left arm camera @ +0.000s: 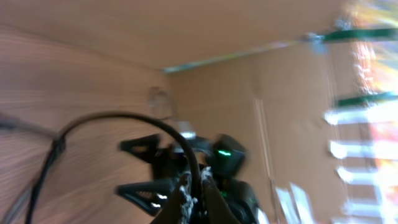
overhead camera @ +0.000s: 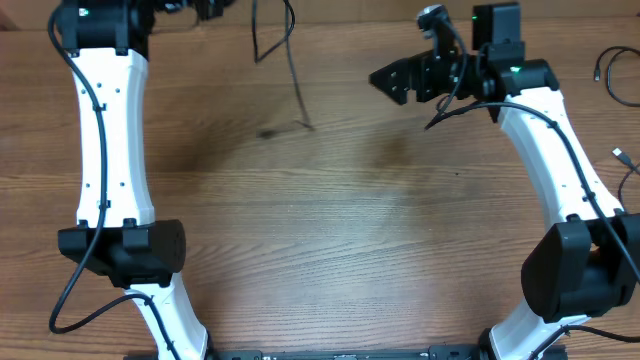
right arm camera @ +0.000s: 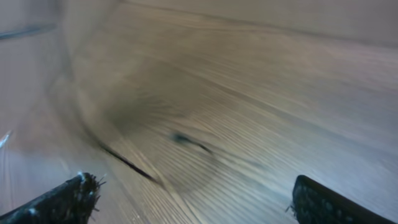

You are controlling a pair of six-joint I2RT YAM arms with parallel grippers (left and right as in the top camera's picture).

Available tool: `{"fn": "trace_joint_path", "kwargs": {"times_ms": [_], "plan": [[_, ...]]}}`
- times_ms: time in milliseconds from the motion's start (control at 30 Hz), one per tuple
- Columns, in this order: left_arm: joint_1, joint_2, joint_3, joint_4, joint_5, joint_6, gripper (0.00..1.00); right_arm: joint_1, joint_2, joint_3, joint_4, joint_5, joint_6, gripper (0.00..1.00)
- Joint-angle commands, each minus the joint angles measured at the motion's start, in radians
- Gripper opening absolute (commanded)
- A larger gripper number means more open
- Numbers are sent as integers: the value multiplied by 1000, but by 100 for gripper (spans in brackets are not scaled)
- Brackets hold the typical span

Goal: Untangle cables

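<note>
The thin black cable (overhead camera: pixel 294 68) hangs from my left gripper, far from the other cables (overhead camera: pixel 623 158). Next, I take it over with my right gripper and lower it closer to them.
A thin black cable (overhead camera: pixel 290 60) hangs from my left gripper (overhead camera: pixel 212 8) at the table's far edge, looping down, with its loose end touching the wood near the middle back. In the left wrist view the left gripper (left arm camera: pixel 198 198) is shut on this cable (left arm camera: pixel 112 118), which arcs away to the left. My right gripper (overhead camera: pixel 392 80) is open and empty, held above the table at the back right, facing left toward the cable. In the blurred right wrist view its fingers (right arm camera: pixel 193 199) are wide apart, with the cable's end (right arm camera: pixel 127 165) on the wood ahead.
Other black cables lie at the table's right edge (overhead camera: pixel 610 75), one with a small connector (overhead camera: pixel 622 155). The right arm shows beyond the cable in the left wrist view (left arm camera: pixel 217 165). Cardboard walls stand behind the table (left arm camera: pixel 280 112).
</note>
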Motion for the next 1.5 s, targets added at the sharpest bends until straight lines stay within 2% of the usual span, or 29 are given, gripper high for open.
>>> {"fn": "trace_joint_path", "kwargs": {"times_ms": [0,100,133,200,233,267,333,367,533,700,800,867,1167,1200,1233,1267,1467], "plan": [[-91,-21,11,-113,-393,272,4,21,-1,9,37,-106,-12,100],[-151,-21,11,-151,-558,309,4,21,-1,9,66,-129,-11,100],[-167,-21,11,-149,-584,309,4,21,-1,9,68,-129,-11,95],[-190,-21,11,-137,-617,302,4,25,-1,9,67,-129,5,68],[-198,-21,11,-135,-637,289,4,29,-1,9,67,-129,19,63],[-204,-21,11,-135,-656,274,4,34,-1,9,67,-129,30,65],[-209,-21,11,-141,-683,233,4,50,-1,9,67,-129,46,86],[-209,-19,11,-147,-689,207,4,60,-1,9,67,-130,46,92],[-203,-5,11,-153,-640,90,4,135,-1,9,91,-124,-21,91],[-198,11,11,-134,-451,-14,4,197,-1,9,134,-79,-77,91],[-194,27,11,-86,-305,-69,4,209,-1,9,148,19,-80,81],[-185,35,11,-47,-217,-110,4,209,0,9,129,116,-80,80],[-175,35,11,-26,-148,-138,4,209,0,9,68,215,-106,80],[-175,35,11,-21,-135,-142,4,209,0,9,67,230,-106,73],[-174,35,11,-18,-131,-142,4,209,0,9,66,240,-106,27],[-173,35,11,-17,-132,-141,4,207,0,9,65,247,-106,4],[-161,35,11,-11,-106,-140,4,197,0,9,63,262,-106,4]]}}
